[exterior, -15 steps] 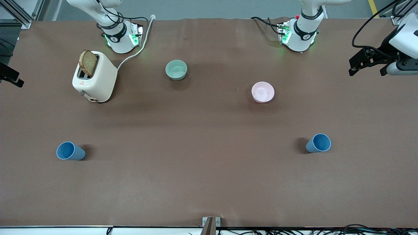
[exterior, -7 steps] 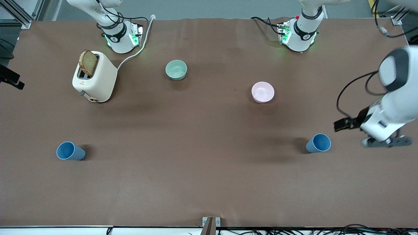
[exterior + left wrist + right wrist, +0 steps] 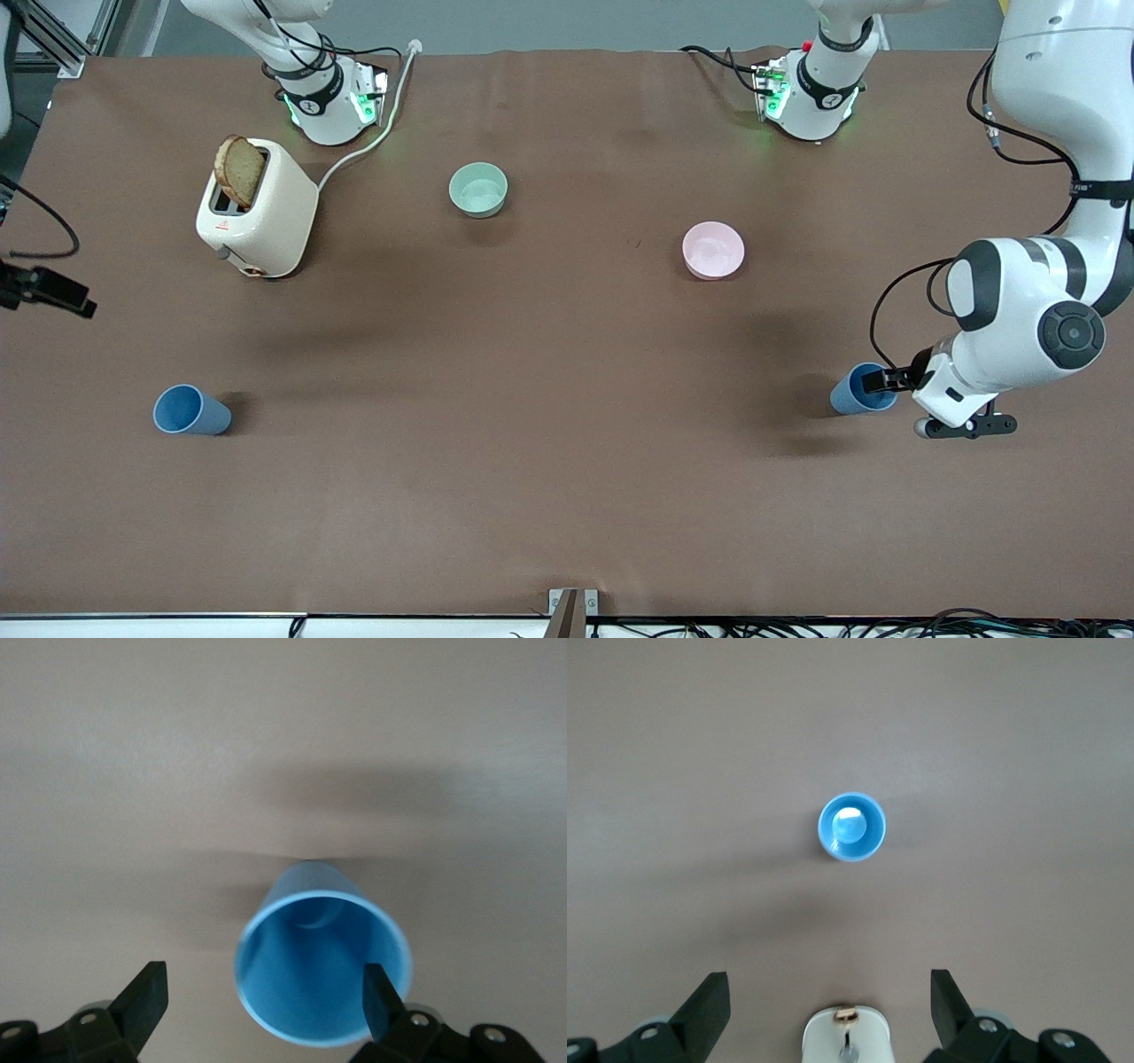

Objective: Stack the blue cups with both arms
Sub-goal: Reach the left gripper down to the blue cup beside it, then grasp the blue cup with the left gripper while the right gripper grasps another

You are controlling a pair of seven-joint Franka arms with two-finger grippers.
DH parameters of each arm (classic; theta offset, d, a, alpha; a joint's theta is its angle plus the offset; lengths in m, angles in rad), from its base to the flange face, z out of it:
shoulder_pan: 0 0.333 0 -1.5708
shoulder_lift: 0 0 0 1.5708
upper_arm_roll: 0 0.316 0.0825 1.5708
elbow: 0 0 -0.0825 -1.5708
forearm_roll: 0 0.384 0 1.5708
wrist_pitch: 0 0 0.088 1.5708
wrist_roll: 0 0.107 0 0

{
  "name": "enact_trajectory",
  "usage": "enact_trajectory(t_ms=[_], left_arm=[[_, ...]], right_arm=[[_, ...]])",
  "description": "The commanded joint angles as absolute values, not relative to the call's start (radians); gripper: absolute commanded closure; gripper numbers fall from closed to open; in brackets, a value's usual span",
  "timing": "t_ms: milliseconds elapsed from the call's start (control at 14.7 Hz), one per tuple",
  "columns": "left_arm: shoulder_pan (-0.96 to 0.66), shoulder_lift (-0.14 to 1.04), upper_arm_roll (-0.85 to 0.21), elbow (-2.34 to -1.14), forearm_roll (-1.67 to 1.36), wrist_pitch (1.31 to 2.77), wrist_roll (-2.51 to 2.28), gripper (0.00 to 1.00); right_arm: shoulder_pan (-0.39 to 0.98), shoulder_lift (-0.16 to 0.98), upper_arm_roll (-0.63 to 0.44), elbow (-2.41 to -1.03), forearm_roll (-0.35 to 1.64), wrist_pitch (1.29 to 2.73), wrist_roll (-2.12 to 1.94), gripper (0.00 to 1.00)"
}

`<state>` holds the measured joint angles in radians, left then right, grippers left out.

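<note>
I expect the blue cup [image 3: 192,410] to fit deep inside the other blue cup when I lower it in, because it gets narrower from rim to base [image 3: 221,416].
One blue cup [image 3: 858,392] stands upright toward the left arm's end of the table. My left gripper [image 3: 881,382] is open right at it. In the left wrist view the cup [image 3: 323,970] fills the space by the jaws, with one fingertip [image 3: 379,997] over its rim and the gripper [image 3: 264,1001] not closed on it. The second blue cup [image 3: 190,411] stands toward the right arm's end. My right gripper [image 3: 830,1005] is open and empty, high over the table. Its wrist view shows that cup [image 3: 851,827] from above. Only a black part of that hand [image 3: 51,295] shows at the front view's edge.
A cream toaster [image 3: 260,209] with a slice of bread stands near the right arm's base; its lever end shows in the right wrist view [image 3: 846,1038]. A pale green bowl [image 3: 478,190] and a pink bowl [image 3: 713,250] sit farther from the front camera than the cups.
The left arm has swung down from the table's edge to the cup at its end. The right hand's black part has shifted a little nearer the front camera. Neither cup has moved.
</note>
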<state>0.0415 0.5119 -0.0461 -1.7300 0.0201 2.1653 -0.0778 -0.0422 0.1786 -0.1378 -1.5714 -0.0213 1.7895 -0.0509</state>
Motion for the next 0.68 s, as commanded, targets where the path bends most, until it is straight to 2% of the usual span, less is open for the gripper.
enact_trajectory(t_ms=[0,136,273,409,477,614], left_arm=[[0.049,0.521,-0.046,-1.747,0.04,2.183,-0.058,0.2],[0.061,0.54,-0.048,-1.749,0.04,2.183,-0.057,0.41],[0.055,0.549,-0.048,-1.746,0.04,2.183,-0.057,0.73],[0.064,0.548,-0.052,-1.743,0.038,2.183,-0.054,0.96],[0.061,0.545,-0.054,-1.74,0.038,2.183,-0.052,0.99],[0.049,0.526,-0.061,-1.736,0.035,2.183,-0.054,1.0]], right_arm=[[-0.064,0.207,-0.132,-1.684,-0.021,1.94,-0.072,0.0],[-0.063,0.254,-0.132,-1.756,-0.021,2.043,-0.072,0.0],[-0.064,0.329,-0.13,-1.767,-0.021,2.115,-0.072,0.0],[-0.075,0.395,-0.13,-1.758,-0.021,2.166,-0.084,0.0],[-0.08,0.426,-0.129,-1.756,-0.02,2.199,-0.087,0.0],[-0.086,0.494,-0.129,-1.715,-0.021,2.218,-0.095,0.0]])
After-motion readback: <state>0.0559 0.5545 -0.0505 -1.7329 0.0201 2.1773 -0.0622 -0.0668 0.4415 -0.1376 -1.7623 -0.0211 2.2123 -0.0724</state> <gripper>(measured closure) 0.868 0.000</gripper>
